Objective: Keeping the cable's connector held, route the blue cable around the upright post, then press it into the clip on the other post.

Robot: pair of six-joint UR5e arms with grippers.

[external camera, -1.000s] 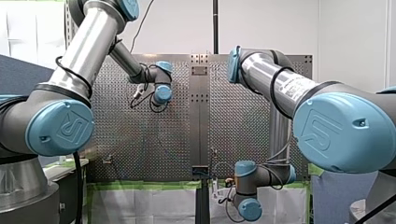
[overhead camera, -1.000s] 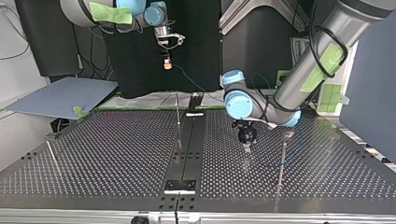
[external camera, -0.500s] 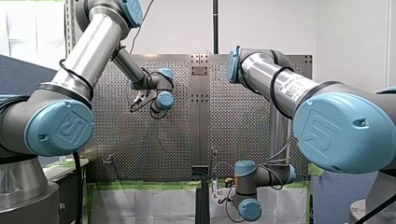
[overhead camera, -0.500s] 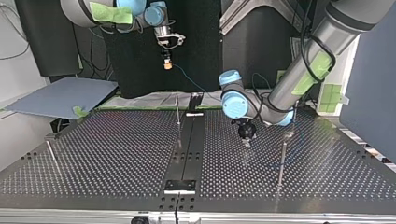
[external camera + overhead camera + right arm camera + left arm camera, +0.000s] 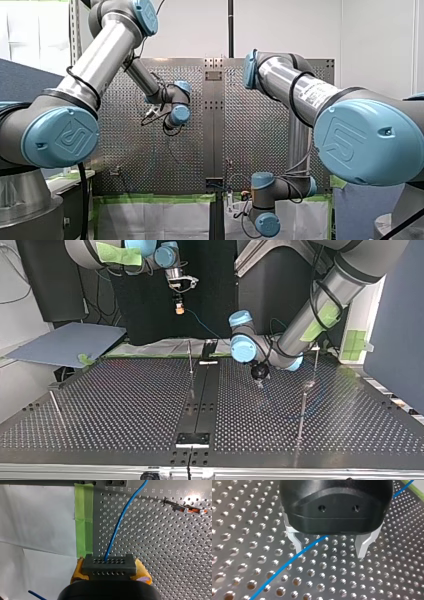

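The blue cable comes out of the grey connector in a smooth curve, so the cable will bend gently and stay free of kinks when I carry it.
In the left wrist view my left gripper hovers low over the perforated table, its metal fingers open. The blue cable lies on the table between them, close beside one finger, untouched. In the top view this gripper points down at the table, right of the centre strip. My right gripper is shut with yellow pads on the grey connector, and the cable runs ahead from it. In the top view it hangs high beyond the table's far edge. A thin upright post stands beside the centre strip.
More thin posts stand at the top view's right, at the far right and at the near left. A black bracket sits on the centre strip near the front edge. Green tape edges the table.
My left gripper has moved across the table toward the top view's far side and slightly left, staying open. My right gripper and the connector have not moved.
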